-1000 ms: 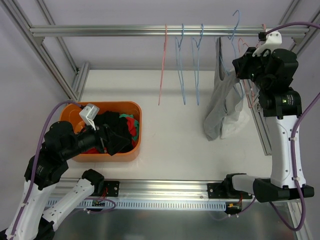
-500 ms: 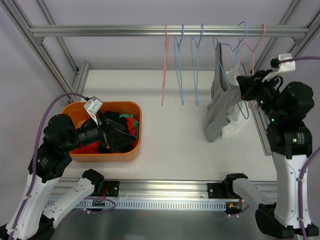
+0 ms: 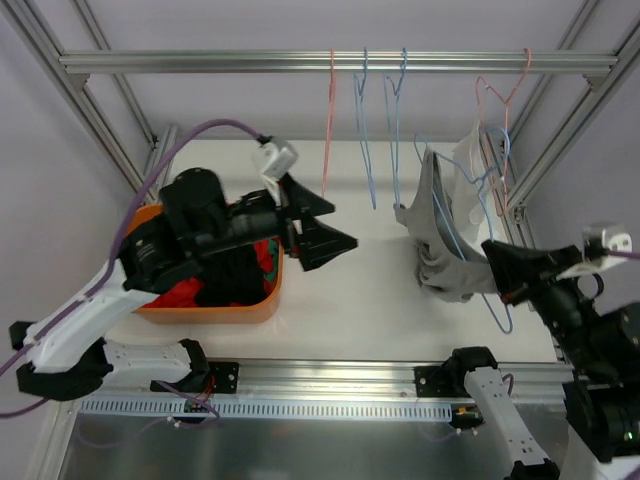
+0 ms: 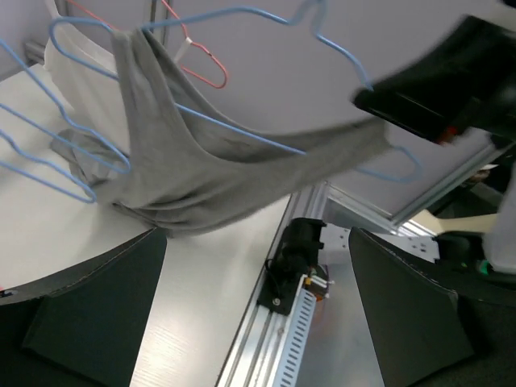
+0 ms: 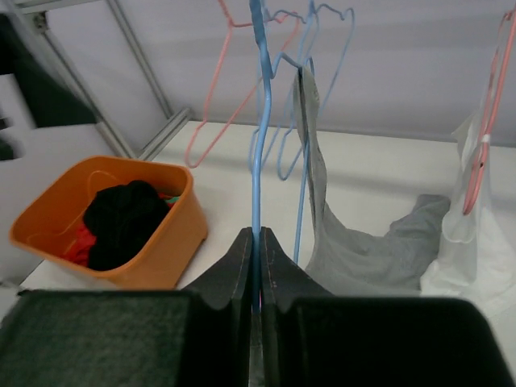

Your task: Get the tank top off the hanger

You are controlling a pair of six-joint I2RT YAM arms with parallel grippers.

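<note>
The grey tank top (image 3: 446,268) will slip off and sag into folds when I pull, since the strap (image 3: 431,170) hangs in a loose loop over the blue hanger's wire.
The grey tank top (image 3: 440,235) hangs on a blue hanger (image 3: 497,312) that is off the rail and tilted over the table's right side. My right gripper (image 3: 492,258) is shut on the hanger's wire (image 5: 256,161), with the tank top (image 5: 355,250) draped just left of the fingers. My left gripper (image 3: 342,225) is open and empty, raised over the table's middle with its jaws wide and facing the tank top (image 4: 218,161), a short gap from it. The right gripper's black body shows at the upper right of the left wrist view (image 4: 451,81).
An orange bin (image 3: 270,290) of dark and red clothes sits at the left. A pink hanger (image 3: 328,130) and two blue ones (image 3: 365,130) hang from the top rail (image 3: 200,62). A white garment (image 3: 478,160) hangs on a pink hanger at the right.
My left arm has lifted out of the bin and swung right toward the tank top. My right gripper has pulled the blue hanger with the tank top off the rail and toward the near edge.
</note>
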